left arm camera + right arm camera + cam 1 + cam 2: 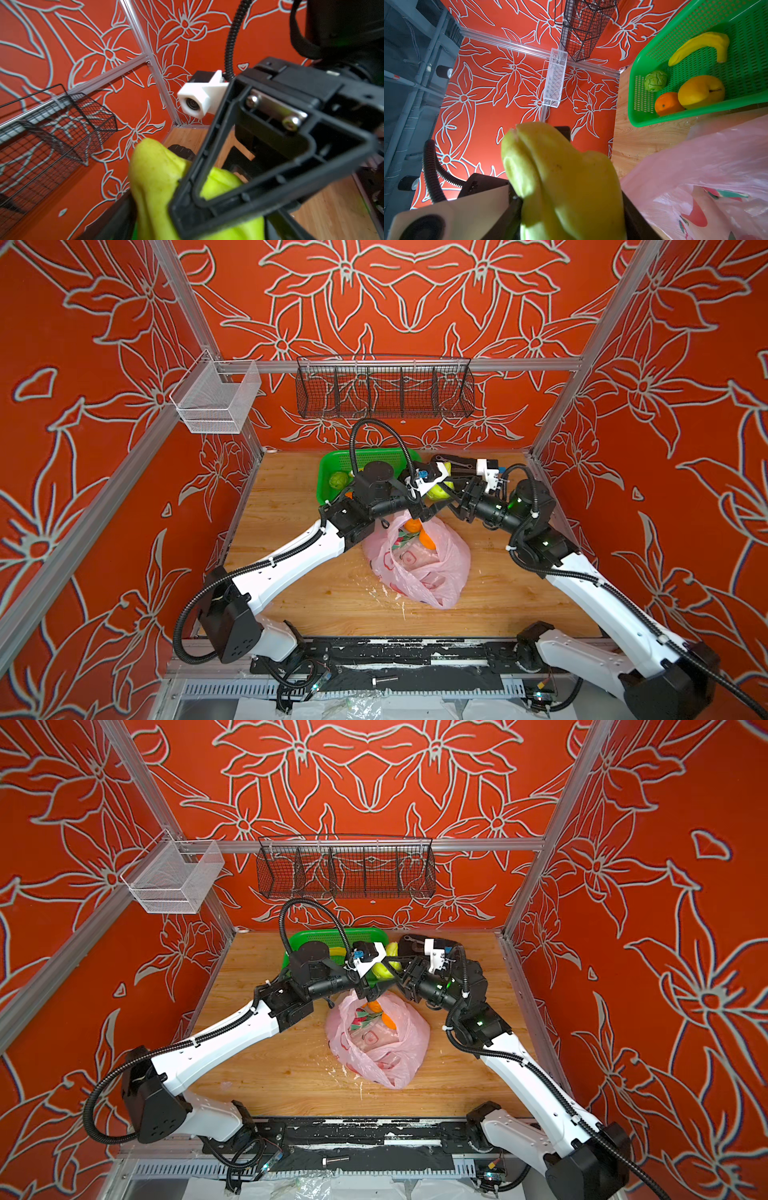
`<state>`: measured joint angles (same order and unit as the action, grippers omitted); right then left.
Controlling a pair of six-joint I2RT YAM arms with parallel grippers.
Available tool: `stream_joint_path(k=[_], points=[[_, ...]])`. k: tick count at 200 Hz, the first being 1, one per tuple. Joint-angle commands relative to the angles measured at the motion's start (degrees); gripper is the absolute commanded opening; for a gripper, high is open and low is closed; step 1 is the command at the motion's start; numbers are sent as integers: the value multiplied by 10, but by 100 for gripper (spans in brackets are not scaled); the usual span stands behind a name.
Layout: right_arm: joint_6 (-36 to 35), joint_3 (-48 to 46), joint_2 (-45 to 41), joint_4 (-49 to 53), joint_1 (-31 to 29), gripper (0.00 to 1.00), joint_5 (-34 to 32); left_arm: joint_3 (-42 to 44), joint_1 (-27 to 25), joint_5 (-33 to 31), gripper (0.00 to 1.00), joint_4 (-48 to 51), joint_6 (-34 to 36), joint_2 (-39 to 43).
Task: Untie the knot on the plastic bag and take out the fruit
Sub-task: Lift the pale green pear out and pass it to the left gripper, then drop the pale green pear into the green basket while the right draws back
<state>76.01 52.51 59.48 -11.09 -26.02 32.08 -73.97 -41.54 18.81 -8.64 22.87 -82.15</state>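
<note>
Next, my right gripper passes the pale green fruit (439, 491) to my left gripper and then draws back, because the green basket (379, 455) is on my left gripper's side.
A pale green ridged fruit (440, 492) (384, 971) hangs above the table, behind the plastic bag. My right gripper (451, 489) (571, 228) is shut on this fruit (566, 176). My left gripper (435, 495) (193, 232) stands open around the same fruit (158, 176), and a thin gap shows beside one finger. The pink plastic bag (419, 568) (382, 1048) (706, 166) lies mid-table with its mouth gaping. Two oranges (413, 525) (428, 540) show inside it. The knot is out of view.
The green basket (328, 464) (654, 122) at the back holds a banana (699, 46), a green fruit (655, 81), an orange (667, 104) and a yellow fruit (700, 91). A black wire basket (384, 391) and a white mesh basket (216, 402) hang on the rails.
</note>
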Motion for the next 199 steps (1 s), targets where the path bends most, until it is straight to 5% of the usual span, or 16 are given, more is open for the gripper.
stream_joint_path(k=[1, 58, 78, 110, 199], points=[[24, -2, 7, -36, -2, 60, 18, -3, -1, -10, 71, -29, -5, 13], [22, -10, -10, -29, -3, 67, 6, -32, -1, -22, 42, 6, -15, -13], [11, -18, -26, -21, -2, 85, -11, -34, 1, -45, 42, 5, -23, -9], [-32, -26, -65, 23, 0, 95, -65, -44, 29, -73, 42, -4, -93, 0], [-58, -62, -112, 61, 0, 97, -108, -85, 139, -183, 42, 88, -190, 12]])
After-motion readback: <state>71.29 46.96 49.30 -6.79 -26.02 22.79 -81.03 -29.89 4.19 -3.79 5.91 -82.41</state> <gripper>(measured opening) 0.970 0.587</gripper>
